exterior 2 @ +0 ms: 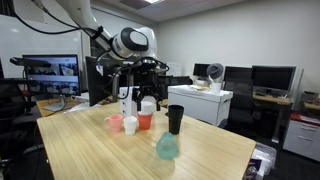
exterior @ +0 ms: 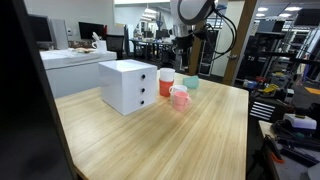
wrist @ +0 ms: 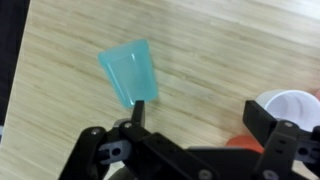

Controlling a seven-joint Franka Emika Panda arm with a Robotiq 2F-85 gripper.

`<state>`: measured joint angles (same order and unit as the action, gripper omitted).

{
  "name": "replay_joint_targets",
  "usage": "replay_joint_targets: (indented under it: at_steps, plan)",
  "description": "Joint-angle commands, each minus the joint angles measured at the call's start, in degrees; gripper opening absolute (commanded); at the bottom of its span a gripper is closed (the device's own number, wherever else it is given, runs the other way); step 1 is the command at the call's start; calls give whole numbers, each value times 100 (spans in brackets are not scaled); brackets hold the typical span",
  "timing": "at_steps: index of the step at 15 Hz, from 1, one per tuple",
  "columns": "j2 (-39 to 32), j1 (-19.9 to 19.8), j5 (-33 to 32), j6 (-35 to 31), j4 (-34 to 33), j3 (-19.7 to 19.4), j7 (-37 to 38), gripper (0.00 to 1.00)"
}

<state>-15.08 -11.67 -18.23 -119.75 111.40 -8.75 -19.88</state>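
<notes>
I should move over the teal cup point(exterior 2: 166, 147) before going down, because my open gripper is above the orange cup point(exterior 2: 145, 122) and the teal cup is outside its fingers.
My gripper point(wrist: 200, 115) is open and empty, hovering above the wooden table point(wrist: 210, 50). It also shows in both exterior views point(exterior: 183, 52) point(exterior 2: 138, 82). A teal cup point(wrist: 130, 72) lies on its side just beyond one finger; it shows in both exterior views point(exterior: 191, 84) point(exterior 2: 166, 147). A white cup point(wrist: 295, 105) stands by the other finger, with an orange cup point(wrist: 240, 140) partly hidden under the gripper body. In an exterior view the orange cup point(exterior 2: 145, 120), a white cup point(exterior 2: 130, 125) and a pink cup point(exterior 2: 114, 123) stand in a cluster below the gripper.
A white three-drawer box point(exterior: 128, 85) stands on the table beside the cups. A black cup point(exterior 2: 175, 118) stands upright near the teal one. The table edge point(exterior: 246, 100) lies close to the teal cup. Desks, monitors and shelves surround the table.
</notes>
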Motion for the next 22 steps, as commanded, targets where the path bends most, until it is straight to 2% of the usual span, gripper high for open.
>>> replay_joint_targets:
  at_steps: [1,6,9,12,14,22]
  plan:
    - [-4,-119,755,1181,-508,-21,53,100]
    - [-268,-388,1658,2551,-1374,-201,351,100]
    - [-496,-614,2131,2942,-1822,-294,486,100]
    - [-706,-751,2290,2546,-2085,-303,429,100]
    - [-797,-758,2139,2078,-2133,-286,335,100]
    - [-1093,-719,1750,364,-1815,-106,-103,100]
